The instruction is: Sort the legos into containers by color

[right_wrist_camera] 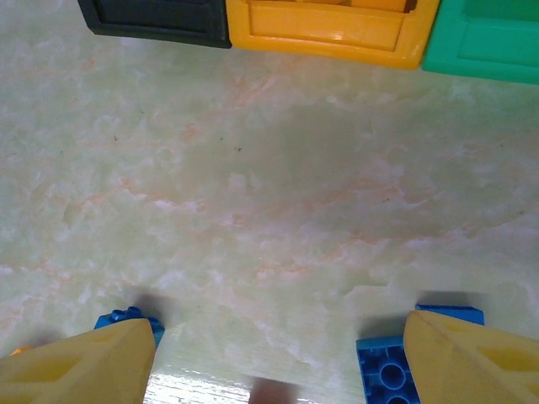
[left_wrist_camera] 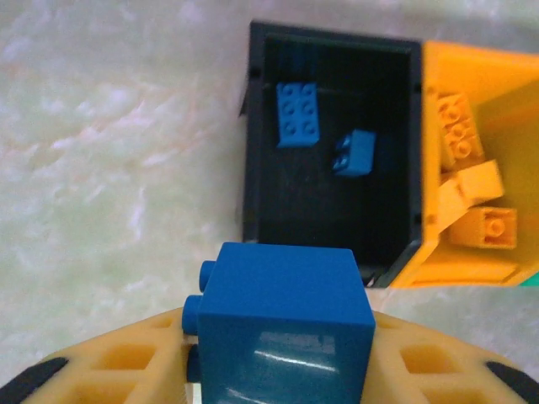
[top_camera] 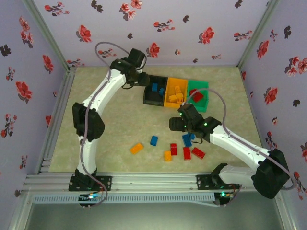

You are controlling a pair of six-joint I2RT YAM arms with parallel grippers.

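Observation:
The black container's blue legos (left_wrist_camera: 298, 115) match the held lego, so the left gripper should keep carrying it over the black container's empty near end (top_camera: 153, 99) and let go there.
My left gripper (left_wrist_camera: 282, 341) is shut on a blue lego (left_wrist_camera: 282, 303), over the near part of the black container (left_wrist_camera: 248, 151). Two blue legos (left_wrist_camera: 297, 114) lie inside it. Joined to it are the orange container (top_camera: 176, 93), with orange legos (left_wrist_camera: 463, 126) in it, and the green container (top_camera: 204, 101), which has a red lego (top_camera: 197, 96). My right gripper (right_wrist_camera: 278, 353) is open low over bare table, with two blue legos (right_wrist_camera: 383, 370) by its right finger and another (right_wrist_camera: 126, 318) by its left finger. In the top view the right gripper (top_camera: 173, 123) is in front of the containers.
Loose legos lie on the near table: orange (top_camera: 136, 148), blue (top_camera: 154, 140), orange (top_camera: 167, 155), red (top_camera: 173, 149), red (top_camera: 186, 153), red (top_camera: 198, 153) and two more blue (top_camera: 187, 140). Flowered walls close the table on three sides.

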